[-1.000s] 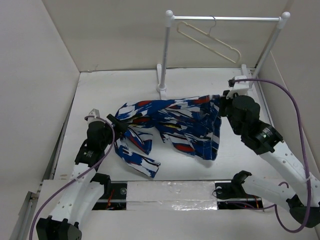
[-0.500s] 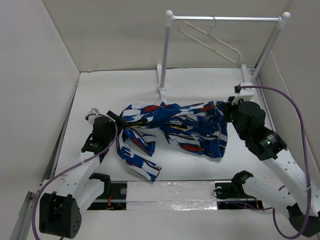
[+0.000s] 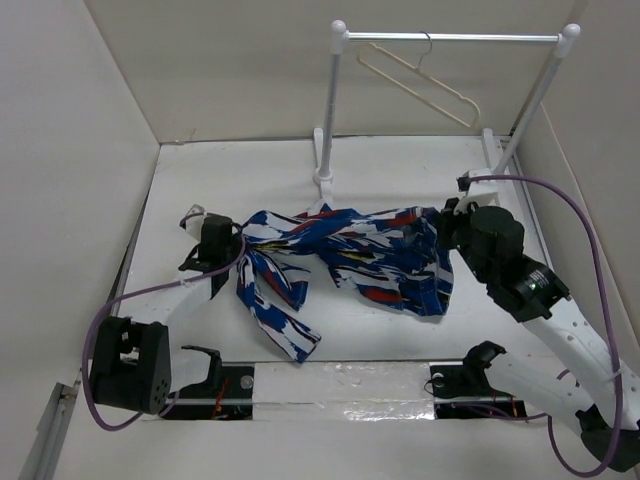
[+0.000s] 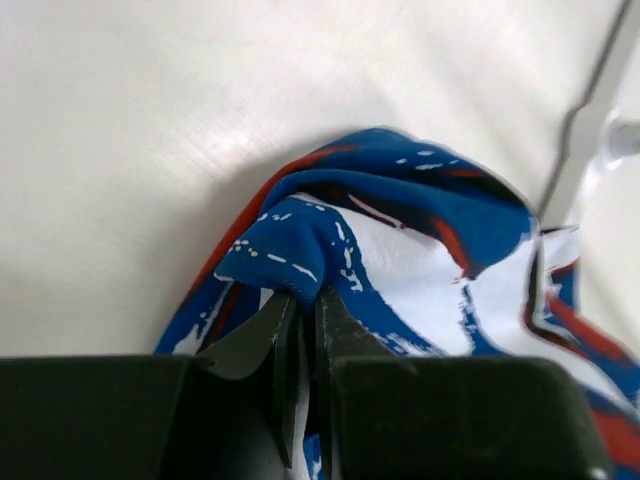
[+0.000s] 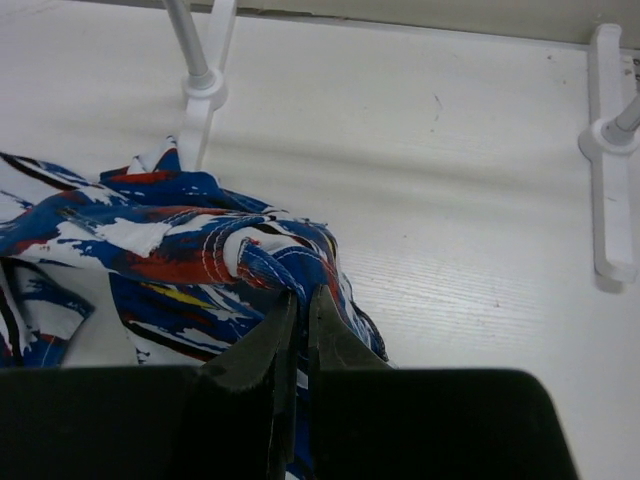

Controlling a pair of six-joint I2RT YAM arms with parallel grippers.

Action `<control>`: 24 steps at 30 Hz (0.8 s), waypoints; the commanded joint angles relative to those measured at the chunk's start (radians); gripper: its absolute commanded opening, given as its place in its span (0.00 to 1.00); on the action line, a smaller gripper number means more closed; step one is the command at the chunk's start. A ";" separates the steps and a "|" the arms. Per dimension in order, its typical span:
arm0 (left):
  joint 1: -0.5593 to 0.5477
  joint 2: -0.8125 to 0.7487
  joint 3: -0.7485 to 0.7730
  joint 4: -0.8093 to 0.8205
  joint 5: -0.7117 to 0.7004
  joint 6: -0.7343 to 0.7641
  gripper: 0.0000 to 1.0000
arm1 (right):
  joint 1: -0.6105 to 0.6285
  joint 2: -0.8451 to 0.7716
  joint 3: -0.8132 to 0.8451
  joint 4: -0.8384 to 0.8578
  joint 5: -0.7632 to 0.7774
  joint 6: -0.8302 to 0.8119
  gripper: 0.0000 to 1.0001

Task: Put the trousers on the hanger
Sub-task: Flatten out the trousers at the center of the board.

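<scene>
I should pull the trousers' stitched edge toward the stand's nearby foot (image 3: 491, 149) with my right gripper to spread them out before hanging, because the trousers bunch and twist (image 3: 338, 232) at their middle.
The trousers (image 3: 350, 255), royal blue with white, red and black streaks, lie stretched across the middle of the table, with both legs trailing toward the near edge. My left gripper (image 3: 240, 243) is shut on a fold at their left end; the left wrist view shows blue cloth (image 4: 400, 250) pinched between the closed fingers of that gripper (image 4: 305, 295). My right gripper (image 3: 440, 225) is shut on their right end, where a stitched edge of the trousers (image 5: 150, 250) is nipped at its tips (image 5: 300, 295). The cream hanger (image 3: 420, 85) hangs by its hook from the rail at the back.
The white two-post rail stand (image 3: 330, 110) rises behind the trousers; its feet (image 5: 205, 90) (image 5: 610, 150) rest on the table close to my right gripper. White walls enclose the table on the left, the back and the right. A purple cable (image 3: 590, 230) loops off the right arm.
My left gripper has come down at the trousers' left end and shut on the cloth there. The trousers lie about as spread out as before between both grippers.
</scene>
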 commanded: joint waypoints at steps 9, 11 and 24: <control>0.000 -0.271 0.425 -0.257 -0.164 0.185 0.00 | 0.231 -0.115 0.243 -0.123 -0.110 -0.053 0.00; 0.000 -0.314 0.491 -0.318 -0.183 0.254 0.00 | 0.258 -0.121 0.355 -0.163 -0.229 -0.062 0.00; 0.011 0.033 0.911 -0.325 -0.149 0.575 0.18 | 0.267 -0.123 0.379 -0.180 0.109 0.054 0.00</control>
